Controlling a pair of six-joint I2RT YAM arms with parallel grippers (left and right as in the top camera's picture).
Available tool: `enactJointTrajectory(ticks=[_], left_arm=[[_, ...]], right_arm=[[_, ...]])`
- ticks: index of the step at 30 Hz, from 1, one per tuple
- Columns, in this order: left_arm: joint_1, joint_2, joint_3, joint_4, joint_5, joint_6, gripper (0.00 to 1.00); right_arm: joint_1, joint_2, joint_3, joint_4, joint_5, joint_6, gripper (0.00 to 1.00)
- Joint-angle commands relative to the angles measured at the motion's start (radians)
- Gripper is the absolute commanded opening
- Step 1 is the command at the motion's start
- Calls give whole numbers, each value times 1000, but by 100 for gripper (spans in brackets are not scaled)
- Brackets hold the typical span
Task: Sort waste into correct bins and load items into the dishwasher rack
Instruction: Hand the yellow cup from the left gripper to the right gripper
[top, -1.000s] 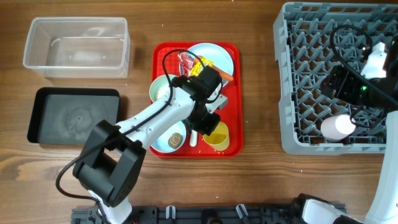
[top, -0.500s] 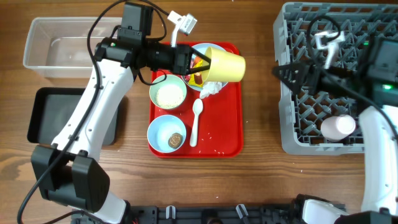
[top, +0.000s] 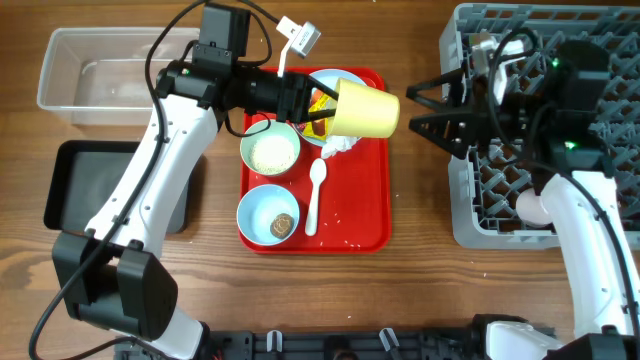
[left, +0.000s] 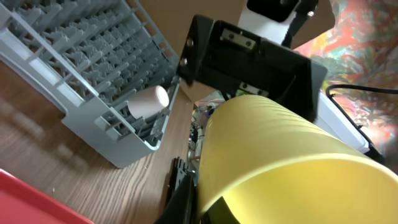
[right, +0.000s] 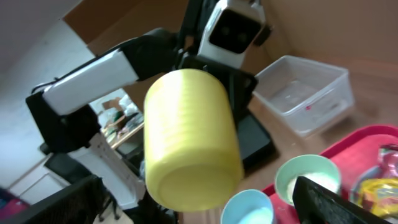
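The yellow cup (top: 362, 109) is in my left gripper, away from the dishwasher rack, so next my right gripper takes the cup by its base (top: 391, 113) and puts it in the rack.
My left gripper (top: 328, 108) is shut on the yellow cup (top: 367, 108) and holds it on its side above the red tray's far right corner. The cup's base points at my right gripper (top: 422, 110), which is open and empty a short gap to the cup's right. In the right wrist view the cup (right: 189, 137) sits between the open fingers, untouched. The pink cup (top: 535, 205) lies in the grey dishwasher rack (top: 590, 235). A bowl with rice (top: 270, 150), a bowl with a brown lump (top: 270, 215), the white spoon (top: 315, 195), tissue (top: 340, 145) and wrappers (top: 318, 100) are on the tray. The carrot is hidden.
The clear tub (top: 120, 75) stands at the far left with the black tray (top: 115, 185) in front of it. The red tray (top: 355, 235) lies mid-table. The light-blue plate (top: 345, 80) is mostly hidden under the left arm and the cup.
The left gripper took the yellow cup off the tray, raised it and moved it slightly right. The right gripper came out of the rack leftward, up close to the cup.
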Motion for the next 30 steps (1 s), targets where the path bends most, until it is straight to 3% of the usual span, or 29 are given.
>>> enactJointTrajectory(ticks=[1, 5, 15, 23, 26, 27, 30], left_arm=[[0, 13, 4, 15, 23, 23, 4], [0, 13, 4, 15, 23, 23, 4], [1, 13, 4, 14, 23, 23, 4], [1, 13, 4, 10, 23, 23, 5], [1, 13, 4, 6, 23, 23, 37], [1, 13, 4, 6, 23, 23, 43], [1, 13, 4, 6, 23, 23, 49]], right_arm=[[89, -5, 2, 6, 71, 13, 100], [189, 15, 2, 7, 195, 21, 98], [196, 25, 2, 135, 191, 80, 70], [196, 25, 2, 140, 171, 80, 47], [195, 25, 2, 140, 172, 79, 45], [192, 25, 2, 141, 172, 79, 45], [181, 25, 2, 139, 170, 80, 45]])
